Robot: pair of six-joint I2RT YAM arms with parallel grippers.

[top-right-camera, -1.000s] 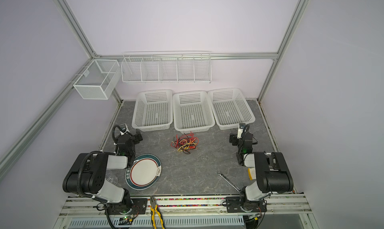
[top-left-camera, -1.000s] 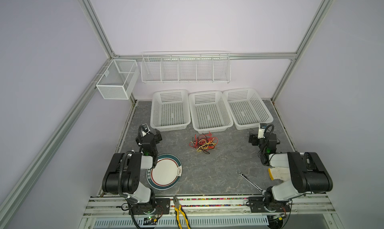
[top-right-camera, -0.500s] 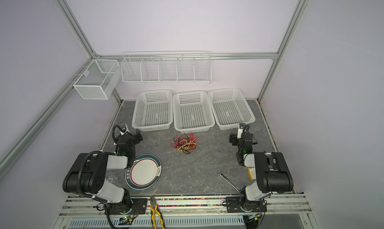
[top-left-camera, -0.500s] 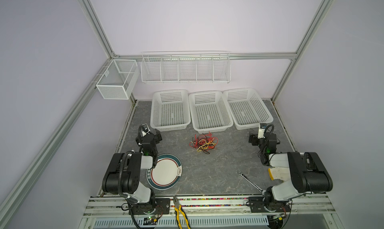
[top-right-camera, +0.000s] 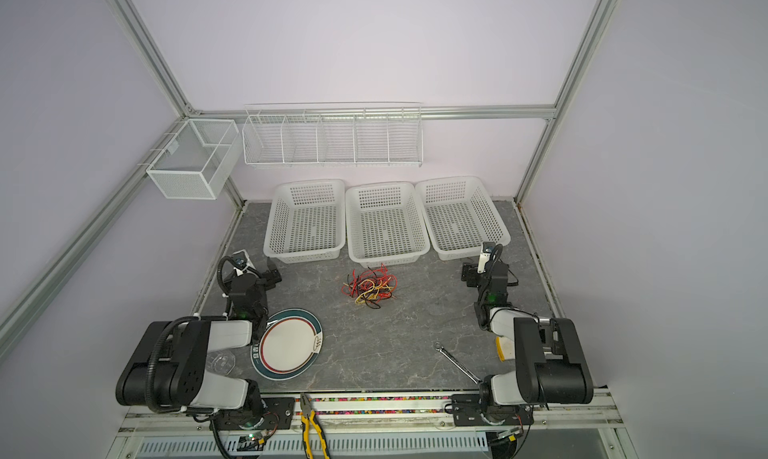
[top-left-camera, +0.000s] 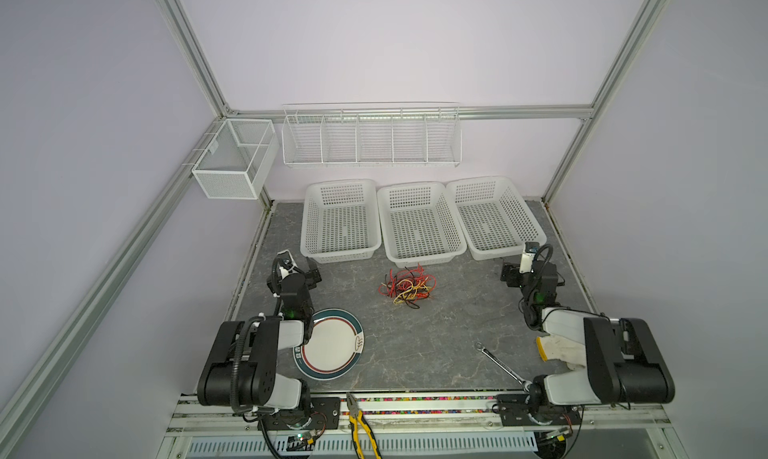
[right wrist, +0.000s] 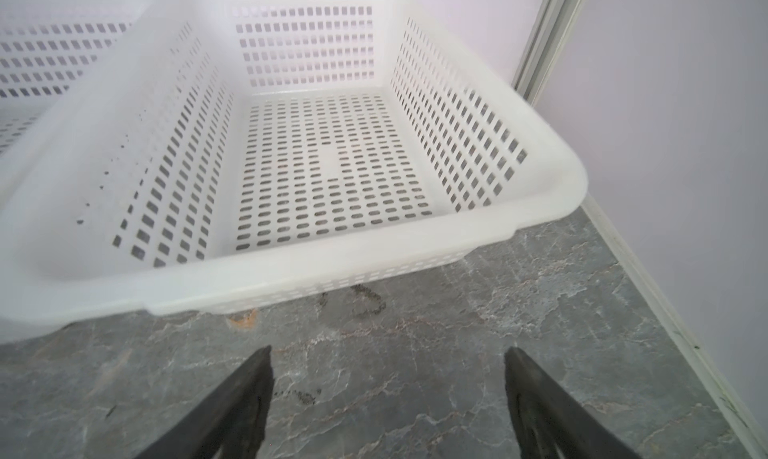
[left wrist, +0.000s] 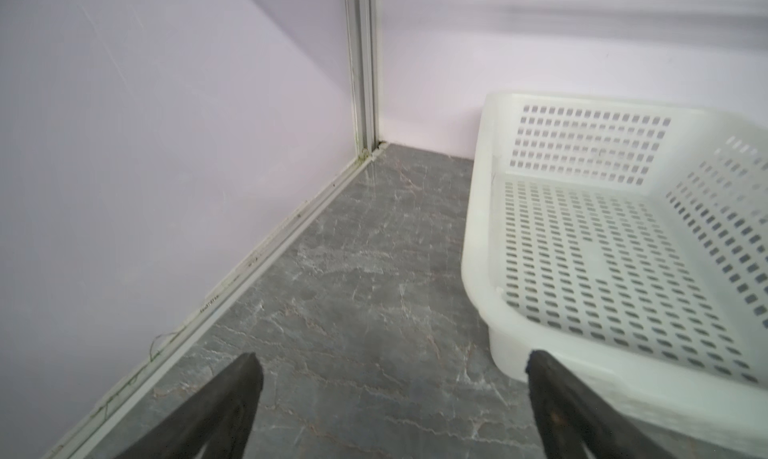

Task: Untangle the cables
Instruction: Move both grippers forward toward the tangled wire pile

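My right gripper should keep moving toward the heap's red cable [top-left-camera: 432, 281] and close there, as the grey table [top-left-camera: 470, 281] is clear from its open fingers to the heap.
The cables [top-left-camera: 407, 286] [top-right-camera: 370, 288] lie as one tangled heap of thin red, yellow and black wires on the grey table, just in front of the middle basket. My left gripper [top-left-camera: 309, 270] [left wrist: 390, 365] hovers open near the left basket, well to the left of the heap, with only bare table between its fingers. My right gripper [top-left-camera: 511, 272] [right wrist: 388, 361] stands open in front of the right basket, well to the right of the heap, and holds nothing. Neither wrist view shows the cables.
Three white perforated baskets [top-left-camera: 340, 222] [top-left-camera: 419, 224] [top-left-camera: 494, 215] line the back. A plate [top-left-camera: 330, 344] sits beside the left arm. A wrench [top-left-camera: 498, 363] and a glove [top-left-camera: 557, 349] lie front right, pliers [top-left-camera: 361, 423] on the front rail. A wire rack [top-left-camera: 370, 136] and a mesh box [top-left-camera: 232, 157] hang on the walls.
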